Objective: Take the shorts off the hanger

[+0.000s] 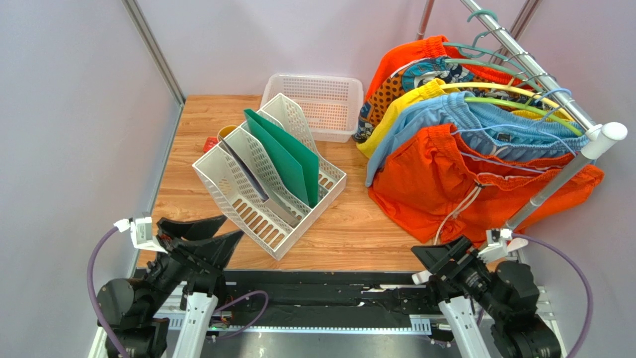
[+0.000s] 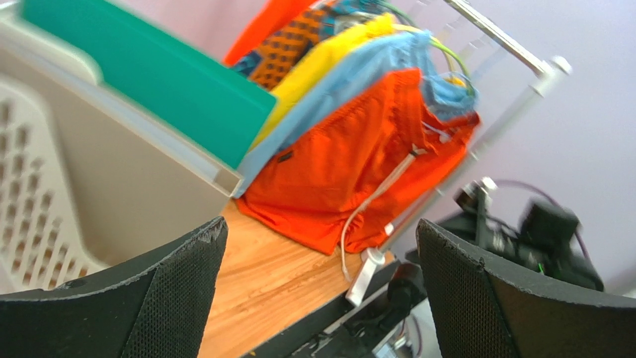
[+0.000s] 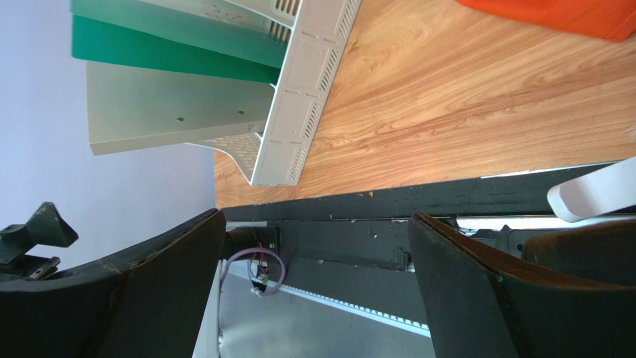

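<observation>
The orange shorts [image 1: 429, 177] hang frontmost, their waistband end [image 1: 446, 134] facing the file rack, so I should keep my left gripper moving toward that end until its fingers surround it.
Bright orange shorts [image 1: 440, 186] with a white drawstring [image 1: 457, 212] hang at the front of the rack rail [image 1: 526, 63], their hem resting on the table. Light blue shorts [image 1: 485, 123] hang on a hanger just behind them. Both also show in the left wrist view, the orange pair [image 2: 351, 164] and the blue pair [image 2: 358, 67]. My left gripper [image 1: 213, 231] is open and empty at the near left edge, beside the file rack. My right gripper [image 1: 440, 257] is open and empty at the near right edge, just below the orange shorts. An orange corner [image 3: 552, 15] shows in the right wrist view.
A white file rack [image 1: 269, 175] with a green folder [image 1: 287, 153] stands mid-table. A white basket [image 1: 317, 104] sits at the back. Yellow shorts [image 1: 407, 101], a patterned pair [image 1: 392, 86] and another orange garment [image 1: 407, 52] hang further back. The rack's slanted pole [image 1: 549, 186] comes down to a white foot [image 2: 366, 272].
</observation>
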Controlling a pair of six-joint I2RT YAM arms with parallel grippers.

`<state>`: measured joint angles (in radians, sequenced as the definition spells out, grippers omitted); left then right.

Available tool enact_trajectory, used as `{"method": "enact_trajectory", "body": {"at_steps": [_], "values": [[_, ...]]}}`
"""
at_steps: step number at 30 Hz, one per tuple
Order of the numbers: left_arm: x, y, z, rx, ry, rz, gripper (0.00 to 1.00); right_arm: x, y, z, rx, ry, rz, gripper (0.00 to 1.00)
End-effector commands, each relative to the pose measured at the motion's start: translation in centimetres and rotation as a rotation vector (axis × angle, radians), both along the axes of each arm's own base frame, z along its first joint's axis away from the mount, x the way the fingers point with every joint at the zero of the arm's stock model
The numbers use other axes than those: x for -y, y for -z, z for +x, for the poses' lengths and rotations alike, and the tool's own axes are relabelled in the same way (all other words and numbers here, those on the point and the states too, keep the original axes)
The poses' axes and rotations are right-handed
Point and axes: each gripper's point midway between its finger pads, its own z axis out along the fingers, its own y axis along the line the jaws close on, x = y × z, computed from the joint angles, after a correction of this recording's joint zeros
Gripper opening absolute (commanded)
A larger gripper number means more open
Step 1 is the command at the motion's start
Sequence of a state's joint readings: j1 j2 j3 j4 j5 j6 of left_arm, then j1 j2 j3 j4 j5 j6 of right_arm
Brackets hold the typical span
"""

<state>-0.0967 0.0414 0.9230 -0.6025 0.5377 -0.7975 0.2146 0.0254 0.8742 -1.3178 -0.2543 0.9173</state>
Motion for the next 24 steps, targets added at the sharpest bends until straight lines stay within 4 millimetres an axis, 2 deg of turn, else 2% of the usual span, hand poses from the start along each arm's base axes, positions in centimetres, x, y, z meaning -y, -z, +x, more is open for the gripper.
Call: {"method": "enact_trajectory", "body": {"at_steps": [1, 2, 6, 8, 10, 13, 14, 16, 19, 20, 22, 24], "values": [[-3.7, 3.8, 1.7, -0.429, -0.271, -0.063, 0.99, 1.8, -0.1, -1.2, -0.036, 0.041, -0.106, 1.00], [-3.9, 4.2, 2.2, -0.479, -0.282, -0.025, 0.99, 1.9, -0.3, -1.2, -0.037, 0.046, -0.116, 1.00], [-2.3, 2.0, 2.1, -0.414, -0.174, 0.027, 1.00, 2.2, -1.5, -1.2, -0.045, 0.023, -0.174, 1.00], [-1.5, 0.8, 2.3, -0.379, -0.126, 0.002, 0.99, 2.5, -1.9, -0.9, -0.067, 0.026, -0.208, 1.00], [-0.8, 0.6, 2.3, -0.394, -0.081, -0.031, 0.99, 2.8, -1.9, -0.9, -0.089, 0.033, -0.231, 1.00], [0.1, 0.2, 3.3, -0.424, -0.030, -0.070, 0.99, 2.8, -2.4, -0.8, -0.123, 0.026, -0.241, 1.00], [0.4, -0.7, 3.6, -0.391, -0.008, -0.075, 0.99, 2.8, -2.7, -0.7, -0.138, 0.029, -0.240, 1.00], [1.4, -1.2, 4.2, -0.396, 0.064, -0.081, 0.99, 2.6, -2.6, -0.8, -0.168, 0.020, -0.236, 1.00], [2.2, -3.4, 5.0, -0.312, 0.128, -0.068, 0.95, 2.2, -2.9, -0.8, -0.188, -0.001, -0.228, 1.00], [2.4, -5.0, 5.0, -0.243, 0.146, -0.062, 0.93, 2.2, -3.0, -0.9, -0.187, -0.005, -0.230, 1.00], [2.8, -6.3, 6.0, -0.204, 0.169, -0.053, 0.92, 2.4, -3.3, -0.8, -0.173, -0.006, -0.244, 1.00], [3.4, -8.5, 6.2, -0.120, 0.228, -0.070, 0.89, 2.4, -3.7, -0.9, -0.160, -0.010, -0.252, 1.00]]}}
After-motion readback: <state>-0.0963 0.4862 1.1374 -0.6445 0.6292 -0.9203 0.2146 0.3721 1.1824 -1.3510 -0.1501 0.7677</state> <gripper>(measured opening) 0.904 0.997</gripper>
